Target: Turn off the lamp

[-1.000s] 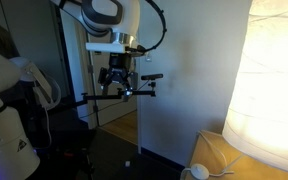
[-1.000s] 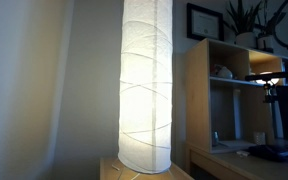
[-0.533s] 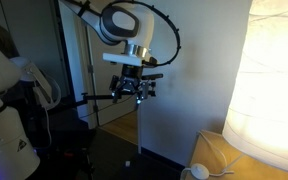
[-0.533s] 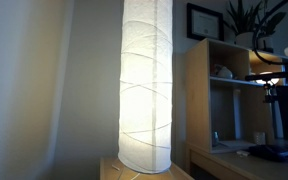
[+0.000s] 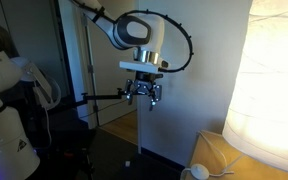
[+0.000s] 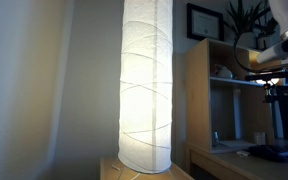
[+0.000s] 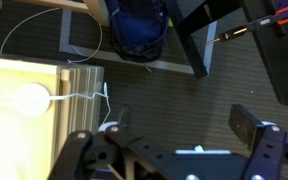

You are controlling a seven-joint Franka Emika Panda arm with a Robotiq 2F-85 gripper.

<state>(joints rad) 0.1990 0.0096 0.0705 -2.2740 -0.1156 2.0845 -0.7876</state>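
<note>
The robot's gripper is hanging above dark carpet [image 7: 169, 112], far from the round white disc [image 5: 199, 171], so the robot should turn its gripper and move it across until it is over the disc.
The lamp [image 5: 275, 80] is a tall crinkled white paper column glowing warm yellow at the right edge in an exterior view. It stands on a wooden base and fills the centre in the other exterior view. My gripper [image 5: 144, 96] hangs in mid-air well to the lamp's left, pointing down, open and empty. In the wrist view the gripper [image 7: 179, 130] looks down at dark carpet, its fingers [image 7: 249, 125] wide apart. A thin white cord [image 7: 84, 95] runs to a round white disc [image 7: 29, 98] on the lit base.
The wooden base [image 5: 224, 152] carries the round white disc [image 5: 199, 172] near the lamp's foot. A wooden shelf unit [image 6: 229, 100] stands beside the lamp. A blue backpack [image 7: 139, 30] and black stand legs [image 7: 189, 45] lie on the carpet. A camera arm [image 5: 104, 97] juts out behind the gripper.
The arm has swung toward the lamp with the gripper still open. It has also come into sight at the upper right of the view facing the lamp.
</note>
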